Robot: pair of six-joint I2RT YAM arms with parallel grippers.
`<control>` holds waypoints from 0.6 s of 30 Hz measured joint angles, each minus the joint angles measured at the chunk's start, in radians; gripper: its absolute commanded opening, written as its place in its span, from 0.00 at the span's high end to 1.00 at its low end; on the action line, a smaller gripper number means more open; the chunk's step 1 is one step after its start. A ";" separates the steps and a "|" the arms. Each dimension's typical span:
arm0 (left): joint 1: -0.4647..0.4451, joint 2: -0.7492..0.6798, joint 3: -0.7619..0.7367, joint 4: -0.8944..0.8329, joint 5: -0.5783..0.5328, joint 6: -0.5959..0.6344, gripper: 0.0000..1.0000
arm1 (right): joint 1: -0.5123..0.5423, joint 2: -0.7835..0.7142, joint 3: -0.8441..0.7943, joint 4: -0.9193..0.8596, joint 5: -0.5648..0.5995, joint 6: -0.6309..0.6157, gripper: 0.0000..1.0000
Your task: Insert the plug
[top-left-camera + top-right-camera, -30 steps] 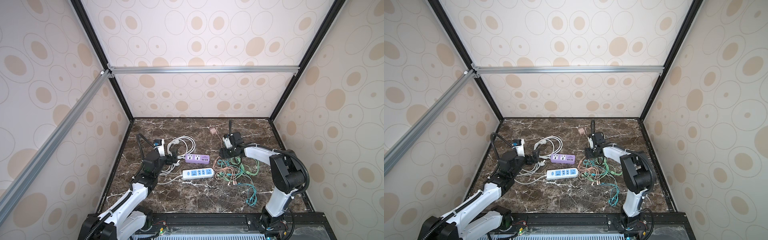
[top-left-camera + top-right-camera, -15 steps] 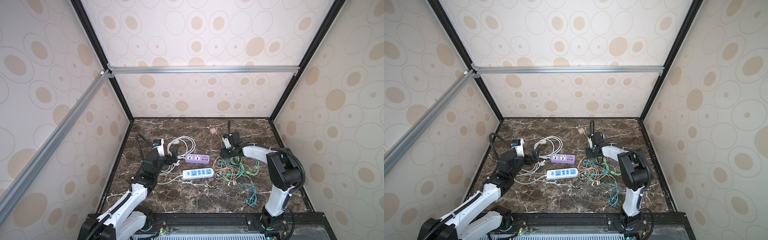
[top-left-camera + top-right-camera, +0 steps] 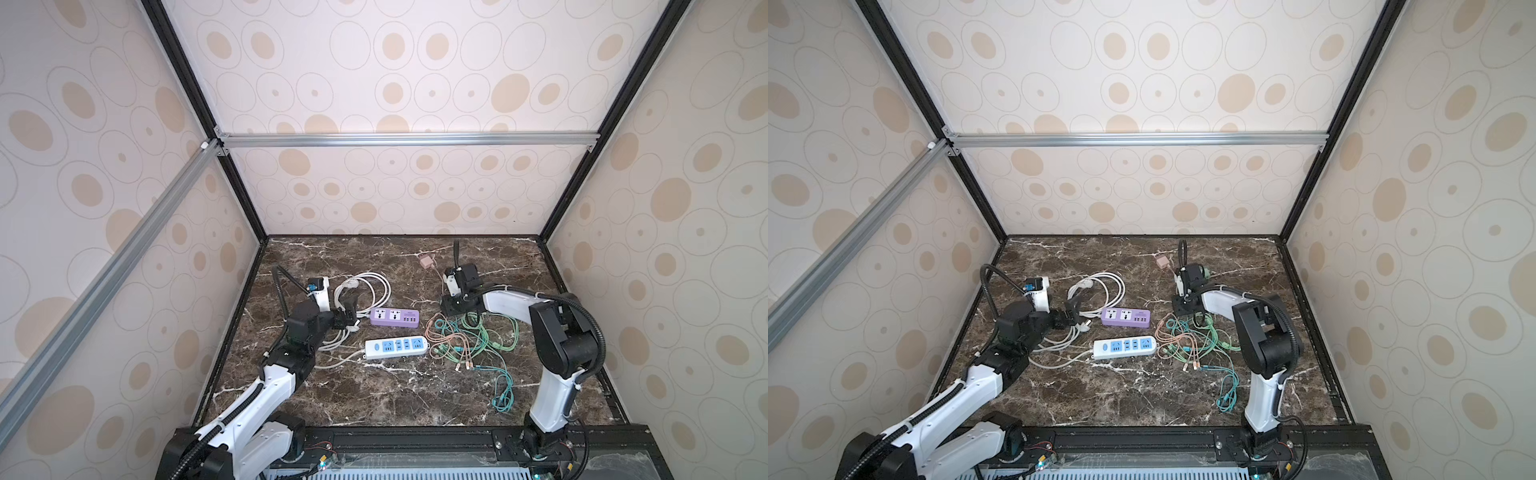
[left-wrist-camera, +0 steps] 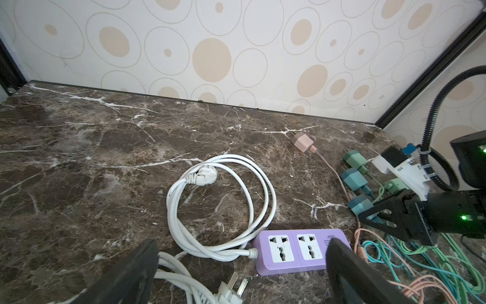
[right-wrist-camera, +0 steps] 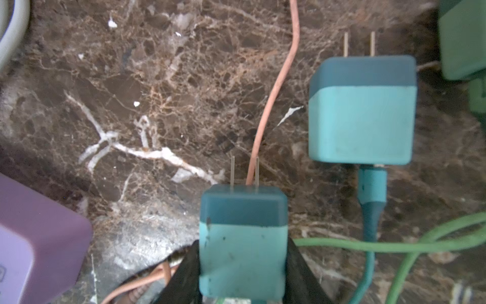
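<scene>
I keep moving my open left gripper toward the plug [image 4: 360,203] until it closes there, as the teal plug's prong end [image 5: 244,206] sticks out past my right gripper's fingers.
A teal two-pin plug [image 5: 243,237] lies on the marble, prongs pointing away from the camera. My right gripper [image 5: 243,252] is shut on it, its black fingers [image 5: 189,268] pressed against both sides of the plug. In both top views this gripper [image 3: 455,309] sits low at the far edge of the cable tangle. The purple power strip [image 4: 297,250] lies between the arms, sockets facing up. My left gripper [image 4: 243,248] stands wide open and holds nothing. It hovers over a white three-pin plug [image 4: 231,288], just short of the strip's cable end.
A second teal plug [image 5: 361,113], green plugs [image 4: 353,162] and a pink charger [image 4: 302,142] lie nearby. A tangle of green, teal and pink cables [image 3: 469,340] spreads at right. A white strip with blue sockets [image 3: 396,347] lies nearer the front, and a coiled white cord [image 4: 218,197] behind the purple strip.
The right gripper's jaws have closed in onto the teal plug. The right arm has shifted only slightly. The left arm has stayed put and open.
</scene>
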 measured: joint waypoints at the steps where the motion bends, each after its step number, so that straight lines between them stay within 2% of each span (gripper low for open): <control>1: 0.000 0.007 0.006 0.000 0.010 -0.004 0.01 | 0.001 -0.001 -0.001 0.003 0.000 -0.003 0.70; 7: 0.000 0.055 0.051 -0.004 0.103 -0.034 0.02 | 0.019 -0.096 -0.069 0.045 -0.006 -0.044 0.77; 18: -0.018 0.131 0.134 0.035 0.472 -0.109 0.04 | 0.128 -0.461 -0.225 0.190 -0.061 -0.236 0.79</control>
